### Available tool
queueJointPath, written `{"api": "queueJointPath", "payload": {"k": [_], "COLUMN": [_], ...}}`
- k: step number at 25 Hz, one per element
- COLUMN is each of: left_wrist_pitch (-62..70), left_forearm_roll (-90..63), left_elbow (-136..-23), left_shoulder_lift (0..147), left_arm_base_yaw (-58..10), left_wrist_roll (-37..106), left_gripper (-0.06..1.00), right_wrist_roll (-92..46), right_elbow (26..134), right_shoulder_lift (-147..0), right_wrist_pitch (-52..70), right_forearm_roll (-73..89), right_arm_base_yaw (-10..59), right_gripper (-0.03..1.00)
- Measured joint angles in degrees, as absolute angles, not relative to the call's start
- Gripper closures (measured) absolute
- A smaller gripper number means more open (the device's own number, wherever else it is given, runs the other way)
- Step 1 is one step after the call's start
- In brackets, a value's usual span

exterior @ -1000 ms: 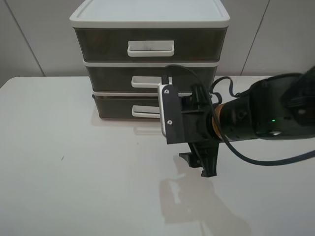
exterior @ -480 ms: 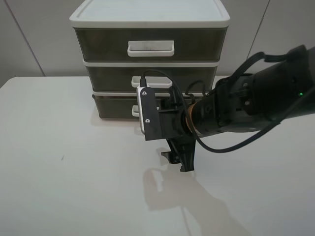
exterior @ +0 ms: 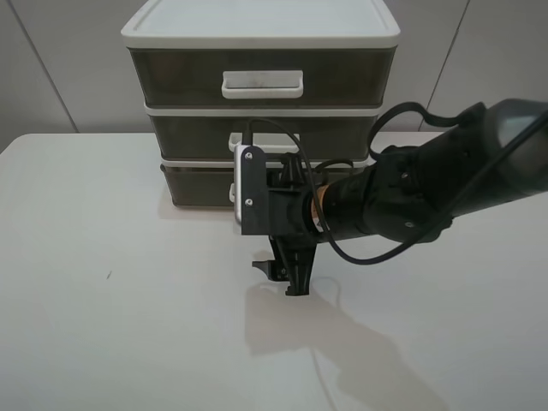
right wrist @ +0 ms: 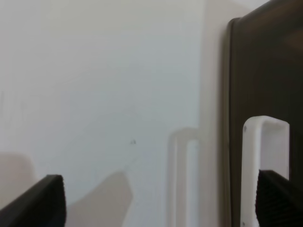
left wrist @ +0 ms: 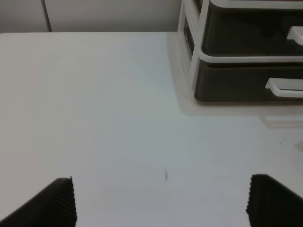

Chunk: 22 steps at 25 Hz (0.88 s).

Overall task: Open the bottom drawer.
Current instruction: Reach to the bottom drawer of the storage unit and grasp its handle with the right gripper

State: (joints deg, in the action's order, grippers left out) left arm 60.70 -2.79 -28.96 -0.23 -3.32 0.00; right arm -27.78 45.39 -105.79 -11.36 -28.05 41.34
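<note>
The white loop handle (right wrist: 253, 158) is off by one finger of my open right gripper, so I should move that finger inside the handle's loop (right wrist: 275, 147) before I close and pull.
The bottom drawer (exterior: 195, 185) is the lowest smoky brown tier of the three-drawer unit and sits pushed in. Its white loop handle (exterior: 232, 193) is mostly hidden behind my right wrist. My right gripper (exterior: 285, 278) is rolled on its side, open and empty, low over the table just in front of that handle. In the right wrist view the drawer front (right wrist: 265, 66) and handle (right wrist: 265, 156) lie close ahead of the open right gripper (right wrist: 158, 203). My left gripper (left wrist: 163, 208) is open and empty, far from the drawer (left wrist: 232, 85) and its handle (left wrist: 284, 88).
The middle drawer (exterior: 193, 134) and the taller top drawer (exterior: 175, 77) are shut above it. The unit stands at the back of the white table (exterior: 111, 325). A black cable (exterior: 274, 128) loops from my right wrist in front of the middle drawer.
My right arm has swung left and a little nearer the drawer unit, bringing the gripper in front of the bottom drawer's handle. The drawers have not moved.
</note>
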Motion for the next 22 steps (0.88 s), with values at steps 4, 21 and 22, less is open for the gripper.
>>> {"api": "queueJointPath", "payload": {"k": [4, 21, 22], "left_wrist_pitch": [60.70, 60.70, 60.70], "left_forearm_roll": [-2.79, -2.79, -2.79], "left_elbow": [-28.96, -28.96, -28.96], "left_shoulder_lift": [-0.23, -0.23, -0.23], "left_arm_base_yaw": [-3.32, -3.32, -3.32], "left_wrist_roll": [0.00, 0.00, 0.00], "left_gripper": [0.20, 0.20, 0.20], "right_wrist_roll": [-27.96, -43.48, -44.28], "right_elbow": [45.45, 42.62, 42.46], "right_shoulder_lift": [-108.03, -110.86, -111.17], "right_wrist_pitch": [-14.59, -26.93, -27.55], "right_forearm_roll": [-25.97, -7.07, -6.56], "right_arm_base_yaw": [39.28, 36.01, 36.01], "right_gripper": [0.18, 0.18, 0.18]}}
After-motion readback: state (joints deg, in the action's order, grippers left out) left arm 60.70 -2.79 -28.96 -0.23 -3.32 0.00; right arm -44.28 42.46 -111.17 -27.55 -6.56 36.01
